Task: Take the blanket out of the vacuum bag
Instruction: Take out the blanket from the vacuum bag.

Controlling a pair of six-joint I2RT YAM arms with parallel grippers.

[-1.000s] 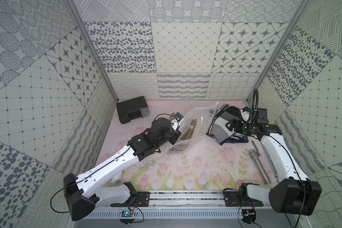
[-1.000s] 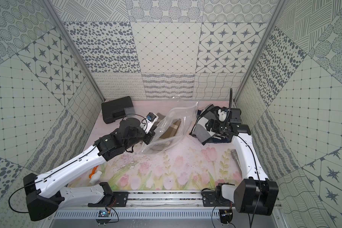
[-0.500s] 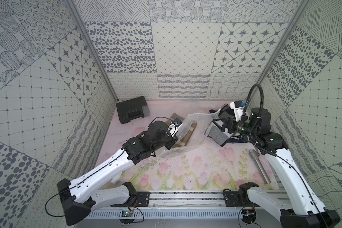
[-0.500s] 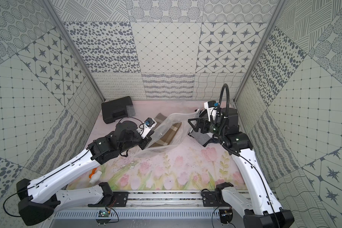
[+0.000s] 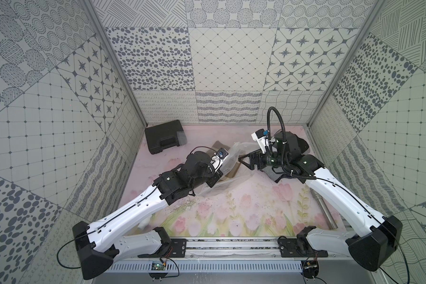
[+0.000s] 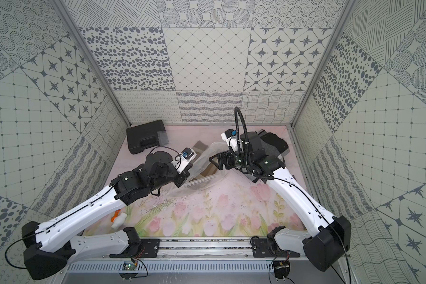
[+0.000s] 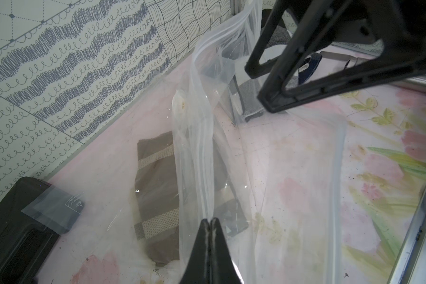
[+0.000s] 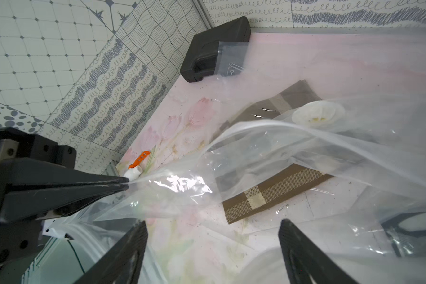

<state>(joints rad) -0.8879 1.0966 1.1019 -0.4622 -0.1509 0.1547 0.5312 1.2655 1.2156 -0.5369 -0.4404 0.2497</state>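
Observation:
The blanket lies past my empty right gripper, under the bag's raised film, so that hand should go below the film and grab the blanket's striped corner.
The vacuum bag is clear crinkly plastic with a round white valve cap and lies mid-table in both top views. Inside it lies the blanket, folded brown plaid cloth, also seen through the film in the left wrist view. My left gripper is shut on the bag's edge and holds the film up off the table. My right gripper stands open at the bag's raised mouth, loose film around its fingers, and nothing is clamped between them.
A black case sits at the back left with a corner of the clear vacuum bag on it. A grey and dark fabric item lies at the back right. A metal rod lies along the right edge. A white and orange fitting lies under my left arm.
My right arm has swung from the grey fabric item at the back right over to the bag's mouth. My left gripper has kept its hold and drawn the bag slightly towards the front left.

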